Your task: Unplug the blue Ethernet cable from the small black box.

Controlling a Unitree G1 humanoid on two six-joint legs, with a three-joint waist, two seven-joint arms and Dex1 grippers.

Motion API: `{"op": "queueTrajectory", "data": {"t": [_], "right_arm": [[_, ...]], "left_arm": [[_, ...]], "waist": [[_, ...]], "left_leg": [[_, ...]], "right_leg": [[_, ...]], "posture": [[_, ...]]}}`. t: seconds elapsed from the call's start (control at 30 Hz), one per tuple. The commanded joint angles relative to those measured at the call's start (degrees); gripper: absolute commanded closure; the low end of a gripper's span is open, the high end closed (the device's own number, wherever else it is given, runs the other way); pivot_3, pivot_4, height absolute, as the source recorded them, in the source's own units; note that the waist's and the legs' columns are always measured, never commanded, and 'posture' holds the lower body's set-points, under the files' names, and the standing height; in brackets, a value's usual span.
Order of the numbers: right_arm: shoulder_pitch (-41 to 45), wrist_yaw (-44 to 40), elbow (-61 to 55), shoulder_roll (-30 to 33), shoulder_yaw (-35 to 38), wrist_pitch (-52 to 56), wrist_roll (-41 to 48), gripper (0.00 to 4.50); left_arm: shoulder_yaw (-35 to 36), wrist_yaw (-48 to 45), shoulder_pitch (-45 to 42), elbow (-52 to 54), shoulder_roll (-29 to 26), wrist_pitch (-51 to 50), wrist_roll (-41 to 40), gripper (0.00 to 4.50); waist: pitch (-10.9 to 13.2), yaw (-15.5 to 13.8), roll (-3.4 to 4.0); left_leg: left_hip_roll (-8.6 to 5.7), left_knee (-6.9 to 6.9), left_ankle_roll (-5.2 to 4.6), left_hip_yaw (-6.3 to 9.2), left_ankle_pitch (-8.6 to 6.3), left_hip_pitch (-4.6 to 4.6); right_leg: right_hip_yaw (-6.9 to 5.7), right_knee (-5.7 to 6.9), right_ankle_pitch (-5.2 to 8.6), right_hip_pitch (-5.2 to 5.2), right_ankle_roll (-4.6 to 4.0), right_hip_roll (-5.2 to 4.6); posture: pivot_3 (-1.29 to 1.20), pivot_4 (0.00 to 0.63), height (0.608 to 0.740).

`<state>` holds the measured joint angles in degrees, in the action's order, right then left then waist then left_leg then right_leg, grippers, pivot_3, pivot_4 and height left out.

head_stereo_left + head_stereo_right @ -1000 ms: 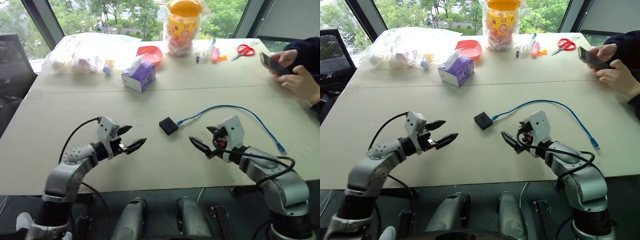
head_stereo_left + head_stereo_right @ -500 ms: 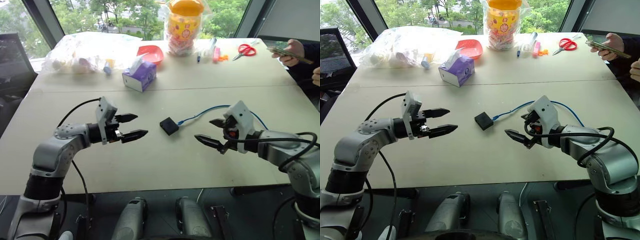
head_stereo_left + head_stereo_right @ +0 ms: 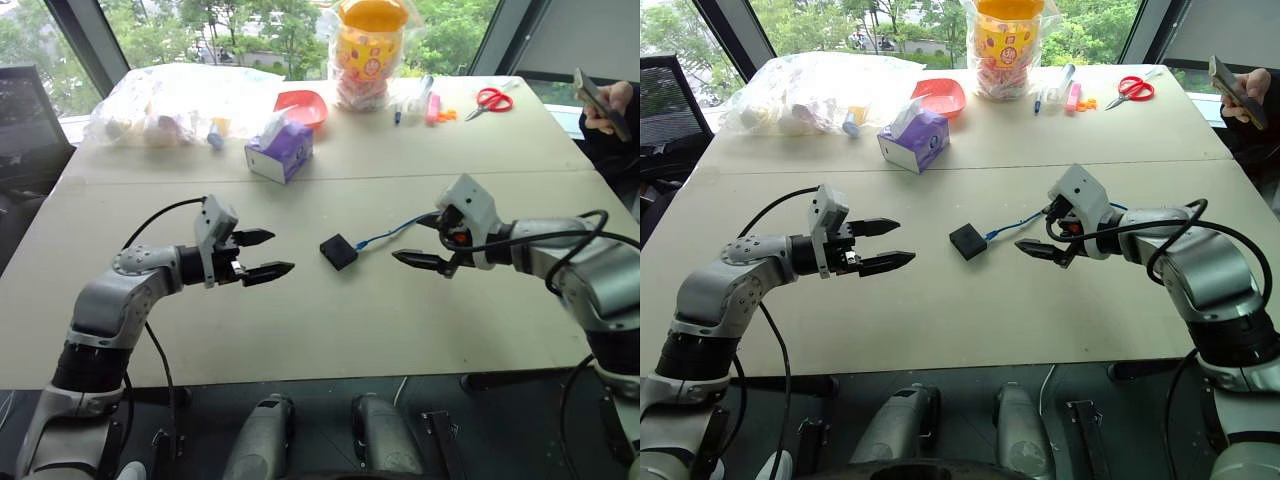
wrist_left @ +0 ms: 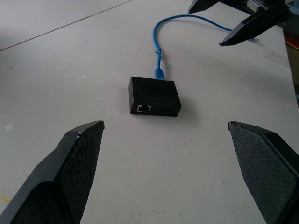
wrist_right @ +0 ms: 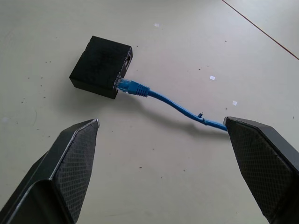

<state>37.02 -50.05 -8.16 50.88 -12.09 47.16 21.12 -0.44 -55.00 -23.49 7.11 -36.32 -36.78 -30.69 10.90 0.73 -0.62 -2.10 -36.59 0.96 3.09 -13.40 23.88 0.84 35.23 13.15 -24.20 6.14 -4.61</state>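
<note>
I will lift the small black box, and the blue Ethernet cable's near end [image 3: 378, 238] will come up with it because the plug [image 3: 361, 245] sits tightly in the box's side.
The small black box [image 3: 338, 251] lies flat in the middle of the table. The blue Ethernet cable [image 3: 385, 233] is plugged into its side and runs off to the right, passing under my right arm. My left gripper [image 3: 280, 252] hovers open to the left of the box, pointing at it, with nothing between its fingers. My right gripper [image 3: 408, 238] hovers open just right of the box, above the cable. In the right wrist view the plug [image 5: 132, 87] sits in the box [image 5: 101, 66], and the cable runs across between the spread fingers.
At the far side stand a purple tissue box [image 3: 280, 150], a red bowl [image 3: 300, 106], a clear bag of small items [image 3: 165, 102], an orange-lidded jar [image 3: 366, 50], pens [image 3: 420, 100] and red scissors [image 3: 490, 98]. A person's hand holds a phone [image 3: 600, 100] at the far right.
My right gripper has moved forward and up, rolling, to a spot over the cable beside the box. The left gripper has risen a little. The person's hands have drawn back to the right.
</note>
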Motion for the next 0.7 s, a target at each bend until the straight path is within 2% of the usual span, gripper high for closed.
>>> {"op": "queueTrajectory", "data": {"t": [0.03,0.33,0.6,0.7], "right_arm": [[4.79,-6.24,7.68,-0.45,-5.87,-8.61,-6.75,0.00],[18.66,-18.99,32.71,-11.27,-17.19,-24.23,-19.02,0.00],[28.94,-24.32,58.32,-23.28,-19.62,-34.86,-26.58,0.00],[32.89,-23.63,67.60,-27.94,-19.12,-36.96,-28.88,0.82]], "left_arm": [[0.69,-0.17,-0.50,0.67,-0.45,1.90,0.80,0.08],[1.60,1.02,0.59,1.98,-0.80,3.45,2.14,0.08],[3.14,1.67,1.46,1.96,-1.88,4.69,2.58,0.08],[3.35,1.53,1.17,1.12,-2.26,5.30,2.86,0.00]], "waist": [[0.00,0.03,0.00],[0.00,0.23,0.00],[0.00,0.36,0.01],[0.00,0.67,0.00]], "left_leg": [[0.00,0.00,0.00,0.00,0.00,0.00],[-0.02,0.01,0.02,-0.03,0.01,0.01],[-0.04,0.01,0.09,0.00,0.05,-0.02],[-0.06,0.03,0.15,0.00,0.08,-0.13]], "right_leg": [[0.00,0.00,0.00,-0.01,0.01,0.01],[0.01,0.18,-0.12,-0.11,0.21,0.02],[0.01,0.34,-0.14,-0.16,0.22,0.03],[0.04,0.50,-0.15,-0.16,0.20,0.04]], "posture": [[0.00,0.150,0.740],[0.00,0.150,0.740],[0.00,0.150,0.740],[0.00,0.150,0.740]]}}
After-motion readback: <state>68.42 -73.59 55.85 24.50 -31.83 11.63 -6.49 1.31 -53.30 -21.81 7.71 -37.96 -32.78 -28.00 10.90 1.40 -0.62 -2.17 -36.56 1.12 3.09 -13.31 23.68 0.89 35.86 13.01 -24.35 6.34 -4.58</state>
